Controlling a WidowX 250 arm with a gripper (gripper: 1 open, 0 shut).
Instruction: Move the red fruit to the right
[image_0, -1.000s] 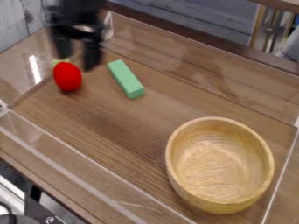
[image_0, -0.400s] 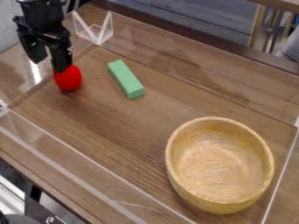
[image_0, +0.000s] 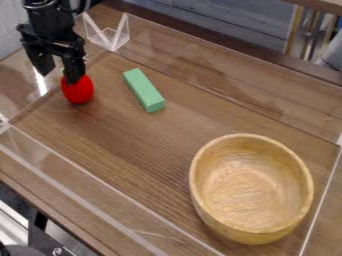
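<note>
My open gripper should keep going toward the red fruit (image_0: 79, 92) until its fingers are on both sides of the red fruit, and then close, because the red fruit is clear of the green block.
The red fruit (image_0: 78, 90) is a small bright red rounded toy lying on the wooden table at the far left. Directly above and slightly behind it hangs my black gripper (image_0: 56, 66), open, its two fingers pointing down with the right finger just over the fruit's top. Nothing is between the fingers. The fruit's upper part is partly hidden by the finger.
A green rectangular block (image_0: 143, 89) lies just right of the fruit. A large wooden bowl (image_0: 253, 187) stands at the front right. A clear plastic wall (image_0: 114, 32) borders the table's back left, and a low clear rim runs along the front edge.
The gripper moved left from just above and slightly right of the fruit to the far left, then dropped slightly lower over the fruit. The fruit, block and bowl stayed put.
</note>
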